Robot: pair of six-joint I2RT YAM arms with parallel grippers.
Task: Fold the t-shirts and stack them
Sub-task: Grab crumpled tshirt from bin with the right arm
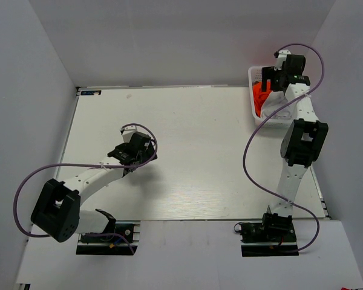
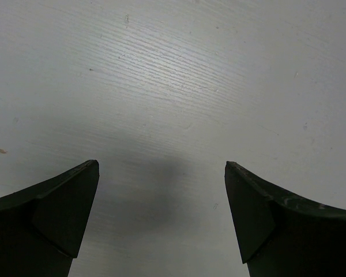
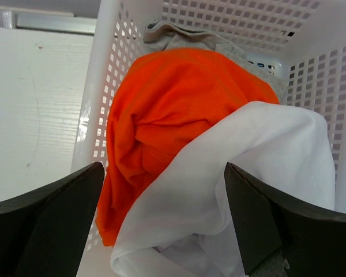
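I should keep moving my right gripper down toward the orange-red folds [image 3: 155, 127] until its open fingers are on both sides of them. The orange-red t-shirt's top [image 3: 190, 75] bulges clear of the white t-shirt.
An orange-red t-shirt [image 3: 179, 109] lies crumpled in the white lattice basket [image 3: 106, 75], with a white t-shirt [image 3: 248, 167] draped over its near side and a grey one [image 3: 190, 37] behind it. My right gripper [image 3: 164, 173] hangs open just above the white and orange cloth, with nothing between its fingers. From above, the orange shirt [image 1: 260, 96] shows beside that gripper [image 1: 272, 81] at the far right. My left gripper [image 2: 161, 167] is open over bare table, also seen from above [image 1: 133, 151] at mid left.
The basket [image 1: 253, 90] stands at the table's [image 1: 193, 151] far right corner, against the enclosure wall. Purple cables loop around both arms. Grey walls close in the back and both sides.
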